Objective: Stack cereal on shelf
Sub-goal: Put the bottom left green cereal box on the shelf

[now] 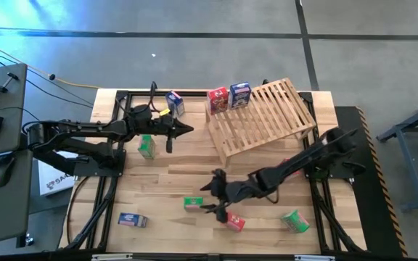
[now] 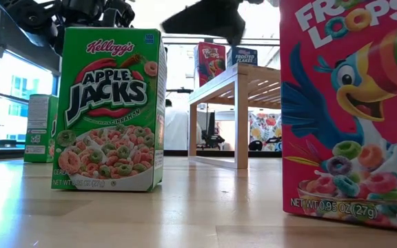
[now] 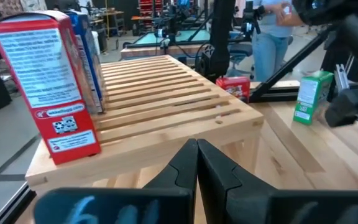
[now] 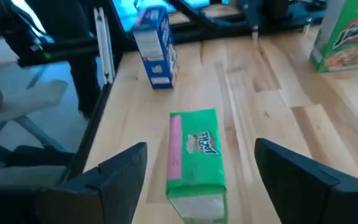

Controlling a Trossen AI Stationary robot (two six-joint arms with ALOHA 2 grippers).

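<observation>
The green cereal box will already be upright as it comes up when I lift it, because the pink strip and small logo mark the box's narrow top.
The slatted wooden shelf stands at the table's far right, with a red cereal box and a blue one upright on its far-left end. My left gripper is shut and empty, just left of the shelf; its wrist view shows the shelf and the red box ahead. My right gripper is open over the table's near middle. A green cereal box stands upright on the table between and ahead of its fingers, which do not touch it. The box also shows in the high view.
Loose boxes stand or lie on the plank table: blue at the far left, green at the left, blue near left, red and green near right. A red box sits beside the shelf.
</observation>
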